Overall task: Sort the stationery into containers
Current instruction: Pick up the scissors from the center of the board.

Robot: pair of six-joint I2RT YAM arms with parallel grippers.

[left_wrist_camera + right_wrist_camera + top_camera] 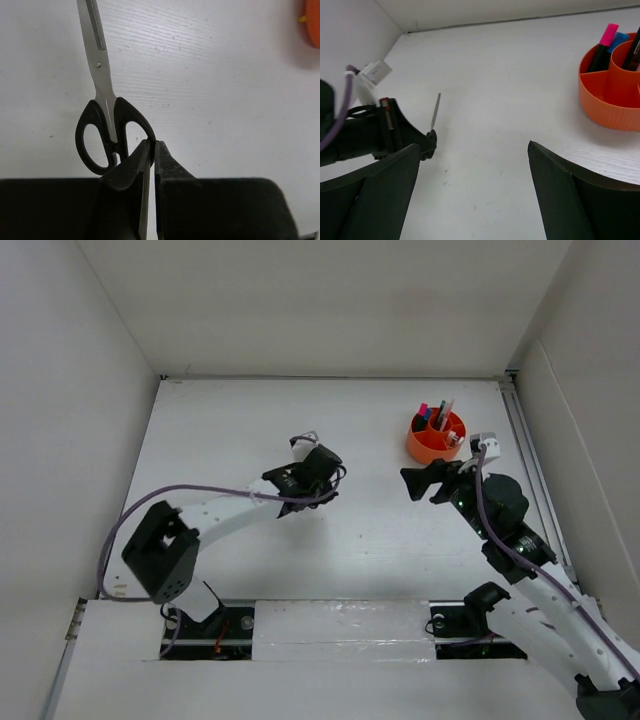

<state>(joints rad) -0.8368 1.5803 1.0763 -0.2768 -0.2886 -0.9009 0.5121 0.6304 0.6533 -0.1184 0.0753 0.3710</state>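
I keep moving my right gripper in until its open fingers are on both sides of the scissors' middle [432, 131], because the steel blades [436, 111] stand edge-on and free beyond my left gripper.
Black-handled scissors [100, 90] point away from my left gripper [152, 143], which is shut on one handle loop; the closed steel blades [435, 112] show in the right wrist view too. From above, that gripper [322, 468] is mid-table and covers the scissors. The round orange pot [422, 447] stands at the back right. It holds a pink-capped marker [608, 34], a blue-capped marker [619, 39] and pens [441, 412]. My right gripper [420, 480] is open just in front of the pot [607, 100], with nothing between its fingers [472, 155].
White walls enclose the table on three sides. A metal rail [530, 455] runs along the right edge. A purple cable [200, 490] loops over the left arm. The pot's orange edge [314, 25] shows at the top right of the left wrist view.
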